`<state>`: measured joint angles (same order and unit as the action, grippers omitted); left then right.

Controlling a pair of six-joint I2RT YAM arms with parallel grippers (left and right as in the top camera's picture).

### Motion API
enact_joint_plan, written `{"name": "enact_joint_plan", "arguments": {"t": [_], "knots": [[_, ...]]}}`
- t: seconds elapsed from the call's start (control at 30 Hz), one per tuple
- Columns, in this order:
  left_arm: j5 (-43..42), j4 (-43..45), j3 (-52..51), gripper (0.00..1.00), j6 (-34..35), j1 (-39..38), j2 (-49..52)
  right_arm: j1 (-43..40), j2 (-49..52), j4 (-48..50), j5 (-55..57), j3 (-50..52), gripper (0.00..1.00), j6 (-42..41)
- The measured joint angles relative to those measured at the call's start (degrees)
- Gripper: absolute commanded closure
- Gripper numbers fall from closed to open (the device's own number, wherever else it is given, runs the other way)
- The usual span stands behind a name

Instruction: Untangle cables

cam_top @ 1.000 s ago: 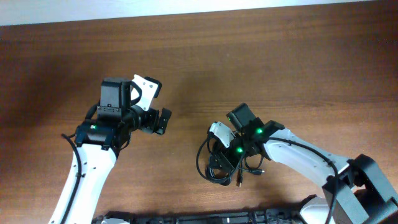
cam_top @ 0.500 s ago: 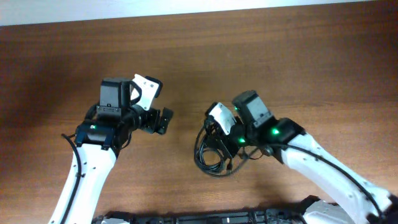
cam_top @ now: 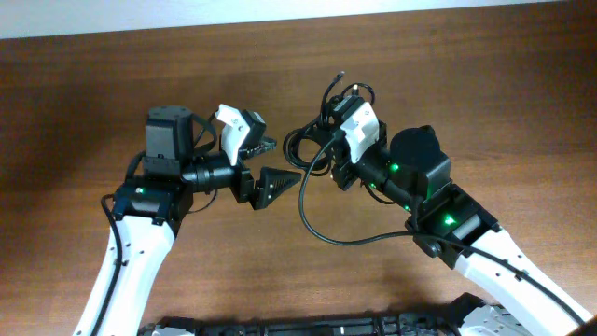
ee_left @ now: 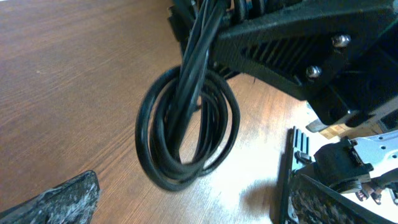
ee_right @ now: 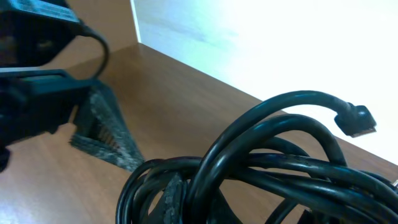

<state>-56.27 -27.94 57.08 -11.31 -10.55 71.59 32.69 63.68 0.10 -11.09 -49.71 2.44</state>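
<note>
I should take over the coil with my left gripper, since it hangs beyond that gripper's open fingers while my right gripper clamps the bundle of cables.
The cables are a tangle of thin black cords, lifted off the table. My right gripper is shut on the bundle. A plug end sticks up above the gripper. In the right wrist view the cables fill the frame around my right gripper, with a plug at the upper right. My left gripper is open, its fingers just left of the bundle. In the left wrist view the coiled cables hang above and between the open left gripper.
The wooden table has bare surface on all sides of the arms. A white wall edge runs along the far side. The right arm's body lies at the front right.
My right gripper shut on the cable bundle, lifted it off the table and carried it up and left toward the left gripper. The left gripper turned and reached toward the bundle.
</note>
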Motion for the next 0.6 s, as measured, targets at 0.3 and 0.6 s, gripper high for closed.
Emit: {"name": "enact_joint_plan", "arguments": {"t": [0.3,0.6], "knots": [[3.13,2.64,0.00,1.00,0.33,-0.07,0.00,0.00,0.00,3.06,-14.97,0.00,0.96,-4.20],[6.21,5.97,0.00,1.00,0.33,3.85,0.00,-0.02,-0.44,3.56,-14.99,0.00,0.96,-4.22]]}}
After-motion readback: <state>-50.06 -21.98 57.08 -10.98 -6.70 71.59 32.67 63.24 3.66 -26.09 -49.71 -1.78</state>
